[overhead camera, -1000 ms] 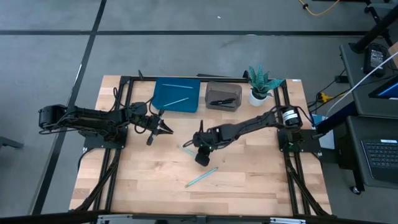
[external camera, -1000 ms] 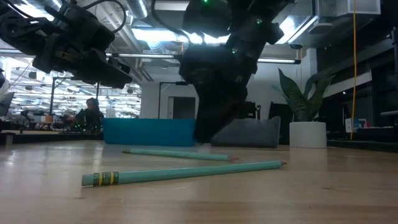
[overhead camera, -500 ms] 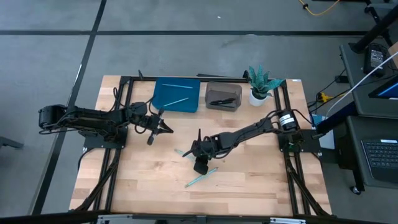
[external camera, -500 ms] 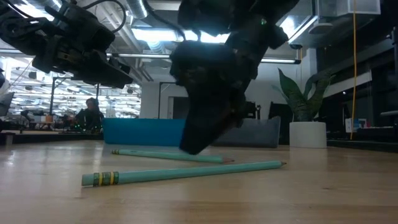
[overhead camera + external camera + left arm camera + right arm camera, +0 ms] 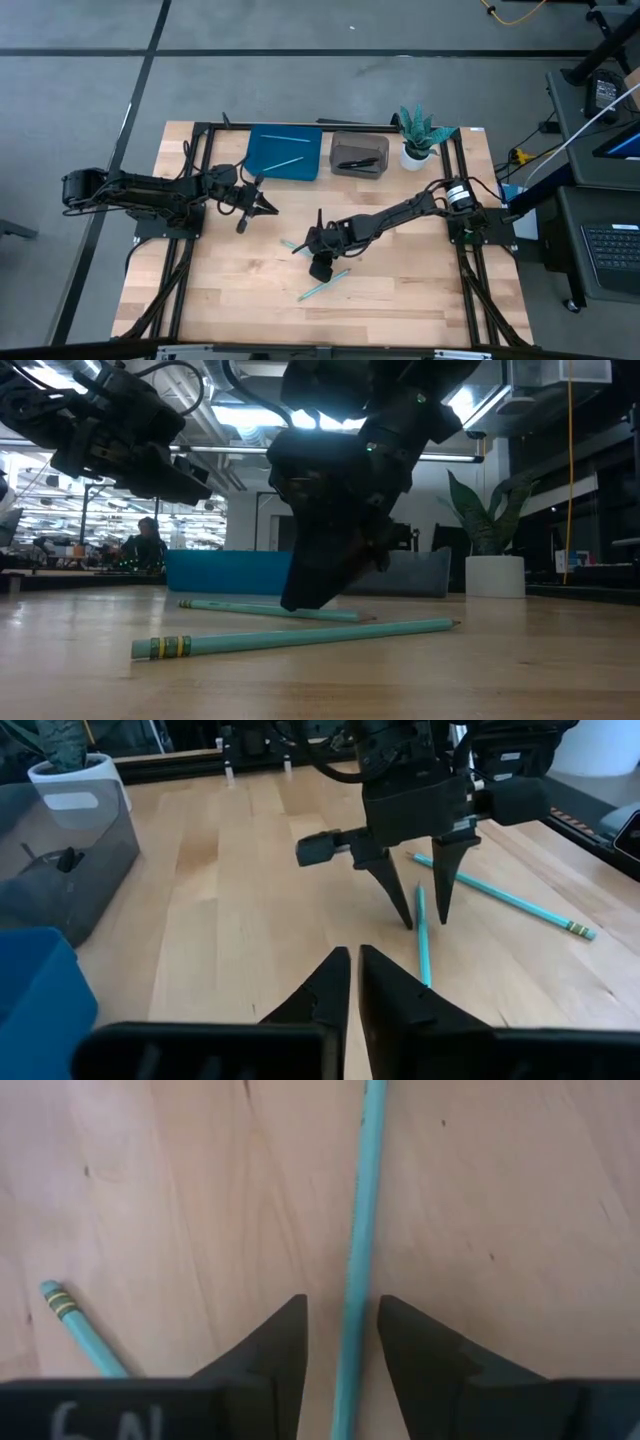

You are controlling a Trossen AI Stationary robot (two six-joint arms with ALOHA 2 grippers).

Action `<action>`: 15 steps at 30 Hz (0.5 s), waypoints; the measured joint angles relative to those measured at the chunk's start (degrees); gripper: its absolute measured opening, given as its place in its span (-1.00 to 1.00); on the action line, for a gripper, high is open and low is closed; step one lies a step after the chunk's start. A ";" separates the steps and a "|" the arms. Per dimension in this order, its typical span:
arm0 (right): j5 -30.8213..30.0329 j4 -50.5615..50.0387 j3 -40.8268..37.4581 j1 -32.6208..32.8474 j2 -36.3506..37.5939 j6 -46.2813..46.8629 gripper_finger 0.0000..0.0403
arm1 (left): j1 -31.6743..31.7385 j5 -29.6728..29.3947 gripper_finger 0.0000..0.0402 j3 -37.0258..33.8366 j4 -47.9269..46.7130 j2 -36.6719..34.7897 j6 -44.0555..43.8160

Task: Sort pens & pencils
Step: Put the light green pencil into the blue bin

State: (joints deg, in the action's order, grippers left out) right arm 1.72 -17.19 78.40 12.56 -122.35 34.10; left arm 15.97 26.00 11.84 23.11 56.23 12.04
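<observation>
I keep going down until my right gripper's open fingers can close across the pencil's body [image 5: 352, 1320], because the light-blue pencil [image 5: 363, 1230] runs lengthwise through the gap between them.
A light-blue pencil [image 5: 290, 244] lies flat on the wooden table near its middle. My right gripper [image 5: 303, 245] stands open over it and points steeply down. In the right wrist view one finger [image 5: 270, 1355] stands on each side of the pencil [image 5: 360, 1230], and no touch shows. A second pencil [image 5: 323, 285] lies nearer the front edge. Two more pencils [image 5: 285, 163] lie in the blue tray [image 5: 258, 150]. Black pens [image 5: 357, 162] lie in the grey bin [image 5: 340, 140]. My left gripper [image 5: 268, 208] hovers shut at the table's left.
A potted plant [image 5: 415, 135] stands at the back right, next to the grey bin. The tray and the bin sit side by side along the far edge. Bare wood lies around the two loose pencils.
My right gripper has moved down and toward the table's left, coming low over the nearer-to-centre pencil so that its fingers straddle it.
</observation>
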 joint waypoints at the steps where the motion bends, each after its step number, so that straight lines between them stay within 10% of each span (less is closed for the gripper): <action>1: -0.09 -0.33 0.01 0.00 -0.01 -0.02 -0.35 | 0.00 0.00 -0.89 0.00 -0.12 0.00 0.00; 15: 1.45 -2.44 0.17 -2.87 -1.17 -3.70 -0.35 | 0.00 0.01 -0.91 0.00 -0.45 0.00 -0.05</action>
State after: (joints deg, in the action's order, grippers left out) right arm 3.17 -19.63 78.56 9.68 -123.52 30.39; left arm 15.97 26.01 11.84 22.67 56.23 11.99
